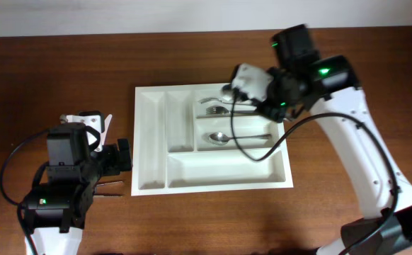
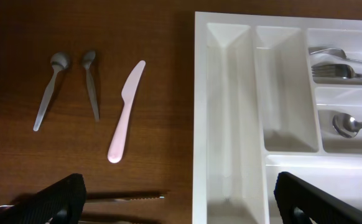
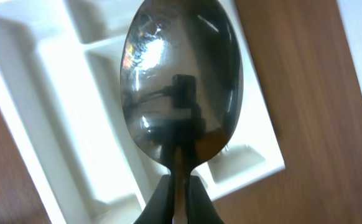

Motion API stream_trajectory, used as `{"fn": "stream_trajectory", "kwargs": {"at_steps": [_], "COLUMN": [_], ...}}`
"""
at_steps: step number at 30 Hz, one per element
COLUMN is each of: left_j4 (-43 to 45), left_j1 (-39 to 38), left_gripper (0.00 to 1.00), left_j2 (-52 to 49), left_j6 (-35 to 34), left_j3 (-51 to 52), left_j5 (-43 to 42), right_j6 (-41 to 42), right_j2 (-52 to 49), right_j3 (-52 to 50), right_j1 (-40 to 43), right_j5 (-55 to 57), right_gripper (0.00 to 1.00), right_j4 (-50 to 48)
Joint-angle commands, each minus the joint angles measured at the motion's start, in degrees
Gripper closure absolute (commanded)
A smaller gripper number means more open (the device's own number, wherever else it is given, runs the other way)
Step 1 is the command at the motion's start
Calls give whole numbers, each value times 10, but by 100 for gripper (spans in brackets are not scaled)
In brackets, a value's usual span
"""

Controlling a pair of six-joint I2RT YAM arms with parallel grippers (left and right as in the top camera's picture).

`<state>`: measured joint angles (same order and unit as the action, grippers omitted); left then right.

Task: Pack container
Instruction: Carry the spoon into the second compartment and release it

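Observation:
The large metal spoon's bowl (image 1: 227, 92) faces the same way as the spoon in the middle compartment (image 1: 238, 140), so my right gripper should carry on going down there and let go.
The white container (image 1: 144, 142) lies mid-table. It also shows in the left wrist view (image 2: 231, 124) and the right wrist view (image 3: 50, 99). My right gripper (image 3: 180, 194) is shut on the handle of a large metal spoon (image 3: 181, 74) and holds it above the tray's far right compartment (image 1: 229, 90). A fork (image 2: 339, 71) lies in the top wide compartment and a spoon (image 2: 349, 124) in the middle one. My left gripper (image 2: 181, 194) is open and empty, straddling the tray's left rim.
On the table left of the tray lie two small spoons (image 2: 49, 90) (image 2: 91, 87), a pink knife (image 2: 126, 112) and two long thin utensils (image 2: 128, 198). The left arm hides most of them in the overhead view.

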<state>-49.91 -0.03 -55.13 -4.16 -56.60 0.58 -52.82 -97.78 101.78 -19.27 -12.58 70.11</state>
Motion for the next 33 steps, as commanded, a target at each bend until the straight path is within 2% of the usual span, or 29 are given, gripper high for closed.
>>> {"fn": "stream_trajectory", "kwargs": {"at_steps": [1,9,20,23,27,28,30,33], "left_j4": [2,2,2,2,2,2,2,2], "left_j1": [-3,-3,-3,-3,-3,-3,-3,-3], "left_gripper": [1,1,1,1,1,1,1,1], "left_j2": [2,2,2,2,2,2,2,2], "left_j6": [-5,-5,-5,-5,-5,-5,-5,-5], "left_j3": [-10,-10,-10,-10,-10,-10,-10,-10], "left_j5": [-7,-7,-7,-7,-7,-7,-7,-7], "right_j6": [-63,-68,-67,-67,-67,-67,-66,-38], "right_j2": [-34,-151,-221,-222,-222,-222,-222,-207], "right_j3": [-7,-8,-38,-49,-49,-49,-49,-45], "right_j1": [-32,-37,-28,-17,-5,-3,-1,-2], "right_j5": [-3,-5,-5,-6,-17,-24,-36,-38], "right_gripper": [96,96,95,89,85,79,77,64], "right_j4": [5,4,-27,-31,-32,-32,-32,-35]}}
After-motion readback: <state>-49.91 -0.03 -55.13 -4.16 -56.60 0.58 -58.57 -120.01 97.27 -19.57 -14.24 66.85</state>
